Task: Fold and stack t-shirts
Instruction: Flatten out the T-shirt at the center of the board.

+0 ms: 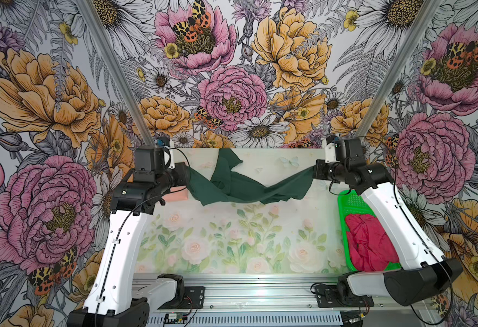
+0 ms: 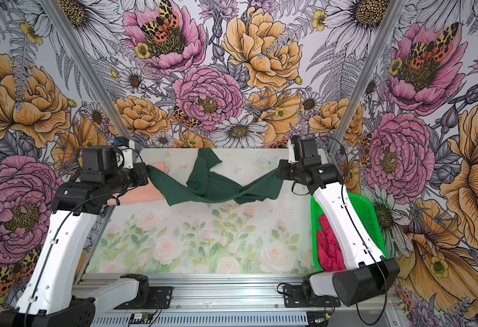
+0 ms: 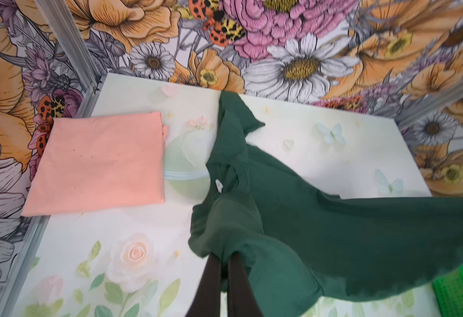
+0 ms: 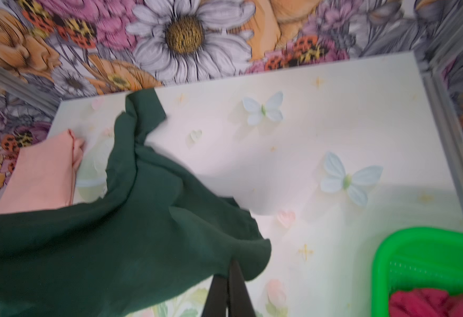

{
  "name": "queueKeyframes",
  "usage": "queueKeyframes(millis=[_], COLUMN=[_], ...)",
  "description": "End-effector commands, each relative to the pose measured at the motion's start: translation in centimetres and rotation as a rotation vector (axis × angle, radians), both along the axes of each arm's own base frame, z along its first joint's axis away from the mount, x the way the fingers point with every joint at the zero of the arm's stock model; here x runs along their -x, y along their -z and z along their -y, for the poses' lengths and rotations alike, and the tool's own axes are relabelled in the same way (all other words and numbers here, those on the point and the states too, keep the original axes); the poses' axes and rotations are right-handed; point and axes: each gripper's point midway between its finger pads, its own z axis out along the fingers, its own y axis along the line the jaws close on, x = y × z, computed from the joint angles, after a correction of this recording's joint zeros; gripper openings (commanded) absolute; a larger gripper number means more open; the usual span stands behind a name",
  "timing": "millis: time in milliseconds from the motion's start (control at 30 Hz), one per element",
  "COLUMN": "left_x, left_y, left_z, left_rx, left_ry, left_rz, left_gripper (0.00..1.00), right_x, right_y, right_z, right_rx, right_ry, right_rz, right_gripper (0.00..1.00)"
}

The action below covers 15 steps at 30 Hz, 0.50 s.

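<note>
The dark green t-shirt's middle (image 1: 238, 188) is hanging twisted and bunched up. My left gripper and my right gripper should swing both ends (image 1: 306, 178) up to open the t-shirt before they fold it.
A dark green t-shirt (image 1: 232, 186) (image 2: 212, 188) hangs twisted between my two grippers above the back of the table, and one sleeve trails toward the back edge. My left gripper (image 1: 188, 170) (image 3: 225, 256) is shut on the shirt's left end (image 3: 334, 233). My right gripper (image 1: 314, 170) (image 4: 229, 267) is shut on its right end (image 4: 115, 247). A folded peach t-shirt (image 1: 177, 195) (image 3: 101, 162) lies flat at the back left, partly hidden under my left arm in both top views. A crumpled crimson t-shirt (image 1: 371, 243) (image 4: 430, 304) lies in the basket.
A bright green perforated basket (image 1: 345, 198) (image 4: 417, 247) stands along the table's right side, partly under my right arm. The floral-print table (image 1: 232, 240) is walled by flowered panels at the back and sides. A metal rail with the arm bases runs along the front.
</note>
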Motion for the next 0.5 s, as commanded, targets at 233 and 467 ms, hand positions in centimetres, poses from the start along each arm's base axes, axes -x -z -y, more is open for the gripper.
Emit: queueKeyframes(millis=[233,467], left_x=[-18.2,-19.8], left_y=[-21.5,-26.9], left_z=[4.1,-5.5], left_rx=[-0.158,0.138], left_ry=[0.038,-0.199], left_rz=[0.711,1.061], left_gripper=[0.0,0.0], right_x=[-9.5,-11.7], right_y=[-26.6,-28.7], right_z=[0.8,8.2], right_rx=[0.077,-0.17], right_ry=[0.02,0.15], right_rz=[0.944,1.126], right_gripper=[0.0,0.0])
